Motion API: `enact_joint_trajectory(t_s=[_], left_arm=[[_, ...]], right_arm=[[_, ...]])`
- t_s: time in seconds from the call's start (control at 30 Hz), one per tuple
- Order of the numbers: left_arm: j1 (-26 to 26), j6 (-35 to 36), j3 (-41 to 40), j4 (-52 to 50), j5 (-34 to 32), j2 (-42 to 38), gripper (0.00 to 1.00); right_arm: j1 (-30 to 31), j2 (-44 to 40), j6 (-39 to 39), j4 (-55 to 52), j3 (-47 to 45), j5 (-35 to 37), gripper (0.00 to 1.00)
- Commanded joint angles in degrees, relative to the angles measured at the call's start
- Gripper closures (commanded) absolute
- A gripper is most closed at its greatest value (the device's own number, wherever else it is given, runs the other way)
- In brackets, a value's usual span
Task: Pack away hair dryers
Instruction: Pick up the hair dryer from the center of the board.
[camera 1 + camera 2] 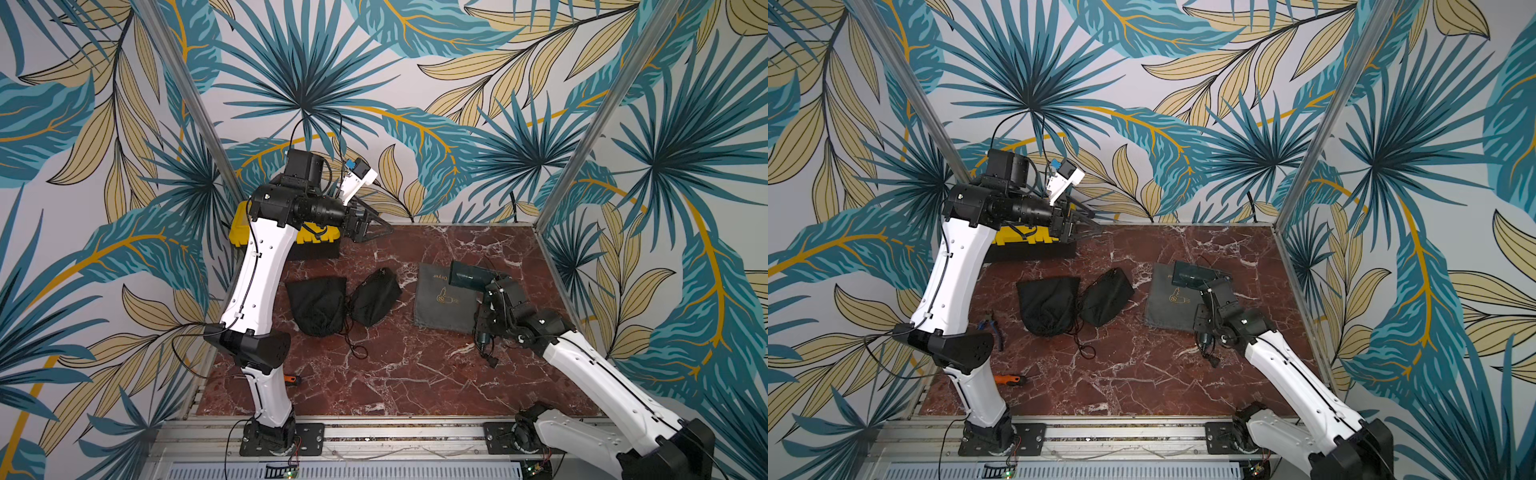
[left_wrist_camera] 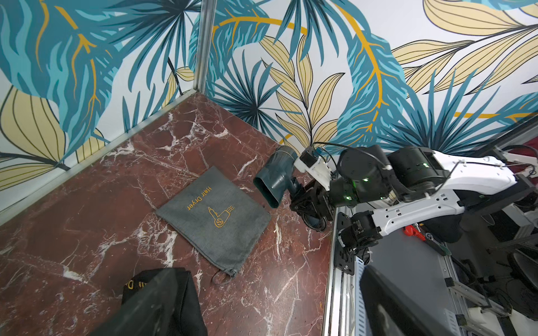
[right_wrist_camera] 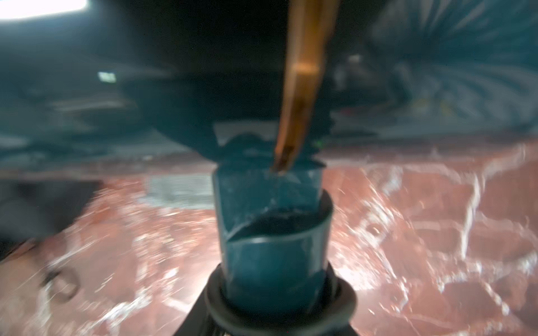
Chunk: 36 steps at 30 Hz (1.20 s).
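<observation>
My right gripper has the hair dryer by its unfolded handle. Next, my left gripper grabs the hair dryer's nozzle so my right gripper can fold the handle.
A dark teal hair dryer is held over the far right corner of a flat grey "Hair Dryer" pouch. My right gripper is shut on its handle, nozzle pointing left across the pouch. The dryer's cord and plug hang in front of the gripper. My left gripper hangs open and empty, raised at the back left, beside the yellow toolbox. No other hair dryers show.
Two bulging black drawstring pouches lie mid-table, cords trailing toward the front. An orange-handled tool and blue pliers lie near the left arm's base. Metal frame posts and patterned walls close in three sides of the marble table.
</observation>
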Motion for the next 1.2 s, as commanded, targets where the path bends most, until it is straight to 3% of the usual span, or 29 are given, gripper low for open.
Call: enact_joint_trajectory(t_s=[0.0, 0.2, 0.33, 0.43, 0.73, 0.83, 1.17], left_arm=[[0.1, -1.9, 3.5, 0.4, 4.9, 1.5, 0.01], [0.3, 0.4, 1.9, 0.3, 8.1, 0.2, 0.01], [0.3, 5.2, -4.9, 0.4, 6.8, -4.1, 0.00], [0.3, 7.0, -9.8, -0.1, 7.6, -6.9, 0.00], [-0.9, 17.8, -22.7, -8.8, 7.3, -11.8, 0.00], [-3.7, 21.2, -26.9, -9.4, 2.9, -13.2, 0.01], [-5.7, 23.5, -26.0, -10.6, 3.1, -12.0, 0.00]], right_arm=[[6.3, -1.3, -4.6, -0.2, 5.0, 7.0, 1.00], [20.2, 3.2, -9.6, -2.2, 14.2, 18.3, 1.00], [28.6, 8.6, -13.0, -5.7, 20.3, 29.0, 1.00], [32.4, 11.8, -14.9, -6.8, 23.3, 33.2, 1.00], [36.6, 14.6, -18.5, -5.8, 26.5, 36.9, 1.00], [37.3, 15.9, -19.4, -5.4, 27.4, 36.8, 1.00], [39.4, 17.8, -21.4, -5.5, 29.1, 38.7, 1.00]])
